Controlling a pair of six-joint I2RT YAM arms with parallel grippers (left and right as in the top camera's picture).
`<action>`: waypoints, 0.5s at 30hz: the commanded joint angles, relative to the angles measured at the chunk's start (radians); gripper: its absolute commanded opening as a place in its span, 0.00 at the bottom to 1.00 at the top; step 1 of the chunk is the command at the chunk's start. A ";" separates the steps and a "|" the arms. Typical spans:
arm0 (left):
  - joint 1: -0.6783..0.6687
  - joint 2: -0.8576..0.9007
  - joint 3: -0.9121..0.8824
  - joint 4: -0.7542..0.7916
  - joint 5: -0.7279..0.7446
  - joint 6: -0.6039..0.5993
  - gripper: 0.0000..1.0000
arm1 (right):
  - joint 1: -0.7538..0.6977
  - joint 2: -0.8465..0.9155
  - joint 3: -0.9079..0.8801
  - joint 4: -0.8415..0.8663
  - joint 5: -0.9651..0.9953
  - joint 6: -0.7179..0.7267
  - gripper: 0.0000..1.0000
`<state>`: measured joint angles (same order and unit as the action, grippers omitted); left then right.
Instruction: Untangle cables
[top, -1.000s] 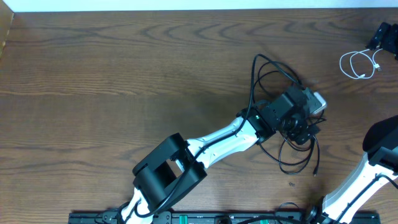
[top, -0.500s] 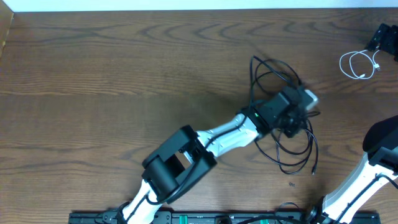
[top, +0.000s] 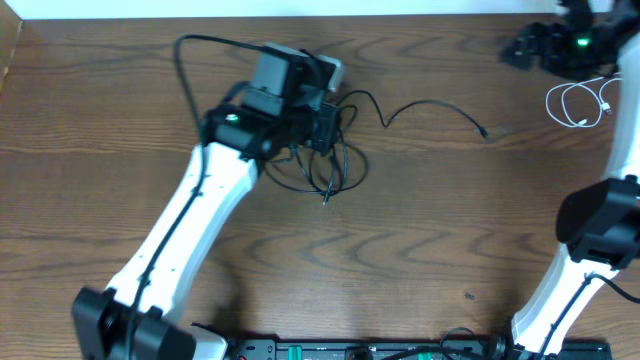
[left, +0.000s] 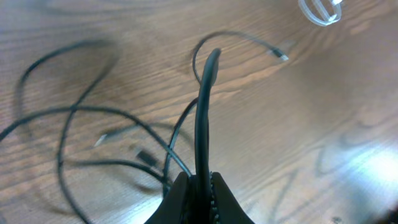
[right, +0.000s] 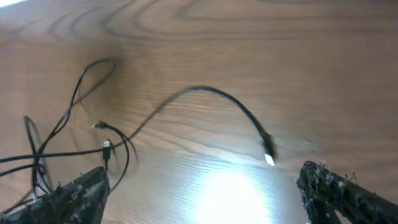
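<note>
The black cable in my left gripper still leads into the tangled heap (top: 326, 176), so next I raise the cable while my right gripper pulls the heap's loops (top: 360, 168) away.
Black cables (top: 320, 168) lie tangled in a loose heap at the table's upper middle. One black strand trails right and ends in a small plug (top: 485, 133). My left gripper (top: 325, 122) hangs over the heap, and in the left wrist view its jaws (left: 200, 185) are shut on a black cable (left: 203, 118) that runs up and away from them. The white cable (top: 580, 105) lies coiled at the far right, apart from the black ones. My right gripper (top: 528, 48) is at the back right, open and empty (right: 208, 199), above the trailing strand's plug (right: 268, 156).
The left arm (top: 180, 240) crosses the table from the front left corner. The right arm (top: 600, 220) rises along the right edge. A thick black cord (top: 190, 50) loops off the left wrist. The table's back edge (top: 300, 16) is close behind both grippers.
My left gripper shut on a black cable and swung from the middle right to the upper middle, dragging the tangle along and stretching one strand out. My right gripper moved left along the back edge.
</note>
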<state>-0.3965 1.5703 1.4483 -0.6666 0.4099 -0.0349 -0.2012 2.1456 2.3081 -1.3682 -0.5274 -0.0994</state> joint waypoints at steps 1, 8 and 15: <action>0.047 -0.061 0.009 -0.008 0.206 0.039 0.07 | 0.070 0.005 0.000 0.016 -0.029 -0.029 0.95; 0.121 -0.074 0.011 0.171 0.687 -0.087 0.08 | 0.177 0.003 0.002 0.050 -0.034 -0.041 0.95; 0.238 -0.074 0.011 0.457 0.838 -0.414 0.07 | 0.238 -0.028 0.002 0.076 -0.164 -0.124 0.95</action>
<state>-0.1963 1.5131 1.4467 -0.2535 1.1175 -0.2817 0.0116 2.1456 2.3081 -1.2942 -0.5888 -0.1535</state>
